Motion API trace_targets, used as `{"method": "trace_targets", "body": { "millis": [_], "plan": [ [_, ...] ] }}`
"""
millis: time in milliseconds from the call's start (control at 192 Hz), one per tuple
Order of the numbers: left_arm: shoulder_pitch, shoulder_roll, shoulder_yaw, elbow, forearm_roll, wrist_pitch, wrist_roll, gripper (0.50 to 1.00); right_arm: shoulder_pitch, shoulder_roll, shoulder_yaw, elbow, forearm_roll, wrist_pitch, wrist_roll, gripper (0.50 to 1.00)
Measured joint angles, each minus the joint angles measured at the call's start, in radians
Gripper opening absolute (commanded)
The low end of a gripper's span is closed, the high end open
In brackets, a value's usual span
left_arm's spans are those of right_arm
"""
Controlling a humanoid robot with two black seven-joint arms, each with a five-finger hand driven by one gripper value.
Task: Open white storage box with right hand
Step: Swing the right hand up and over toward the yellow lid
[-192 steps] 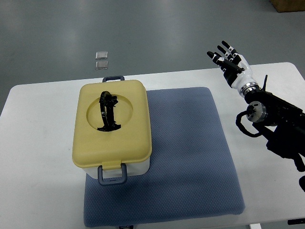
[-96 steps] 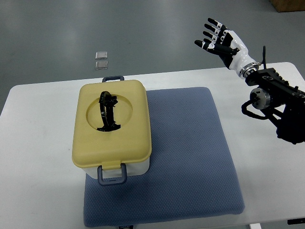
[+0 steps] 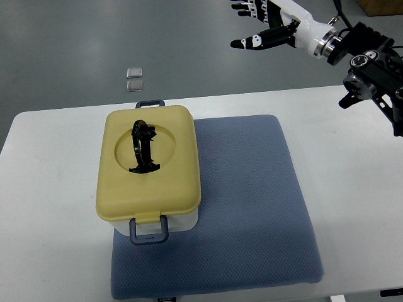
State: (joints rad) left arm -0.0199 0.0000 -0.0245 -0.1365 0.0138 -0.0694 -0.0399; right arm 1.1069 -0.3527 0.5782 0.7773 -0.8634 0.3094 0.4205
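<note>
The pale yellow lid point(image 3: 151, 189) will come off in one piece when I lift it by its black handle, because the blue-grey latches point(image 3: 150, 239) stick out at both ends.
The storage box point(image 3: 148, 168) has a white body and a pale yellow lid with a black folded handle point(image 3: 143, 149) in a round recess. It sits closed on the left part of a blue mat point(image 3: 245, 207). Blue-grey latches show at its near side point(image 3: 148, 230) and far side point(image 3: 150, 103). My right hand point(image 3: 261, 25) is open with fingers spread, raised high at the top edge, well beyond the table's far edge and far up and right of the box. It holds nothing. The left arm does not show.
The white table point(image 3: 50, 207) carries the mat and box. The right arm's black forearm point(image 3: 378, 69) hangs over the table's far right corner. Two small clear squares point(image 3: 134, 78) lie on the grey floor beyond the table.
My right hand has risen and swung left, from just above the table's far right edge to the top of the picture. The box has not moved.
</note>
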Motion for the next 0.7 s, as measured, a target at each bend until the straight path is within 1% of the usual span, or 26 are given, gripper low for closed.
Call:
{"method": "trace_targets", "body": {
  "millis": [214,339,484,589,698],
  "plan": [
    [0.000,0.000,0.001,0.000,0.000,0.000,0.000,1.000,0.026,-0.005,-0.001,0.073,-0.157,0.060,0.001,0.921],
    [0.000,0.000,0.002,0.000,0.000,0.000,0.000,1.000,0.053,-0.006,-0.017,0.123,-0.269,0.074,0.018,0.921],
    [0.000,0.000,0.002,0.000,0.000,0.000,0.000,1.000,0.096,-0.005,-0.042,0.166,-0.399,0.077,0.058,0.921],
    [0.000,0.000,0.002,0.000,0.000,0.001,0.000,1.000,0.154,0.001,-0.075,0.199,-0.495,0.079,0.091,0.924],
    [0.000,0.000,0.002,0.000,0.000,0.001,0.000,1.000,0.232,0.009,-0.128,0.240,-0.554,0.107,0.121,0.921]
  ]
}}
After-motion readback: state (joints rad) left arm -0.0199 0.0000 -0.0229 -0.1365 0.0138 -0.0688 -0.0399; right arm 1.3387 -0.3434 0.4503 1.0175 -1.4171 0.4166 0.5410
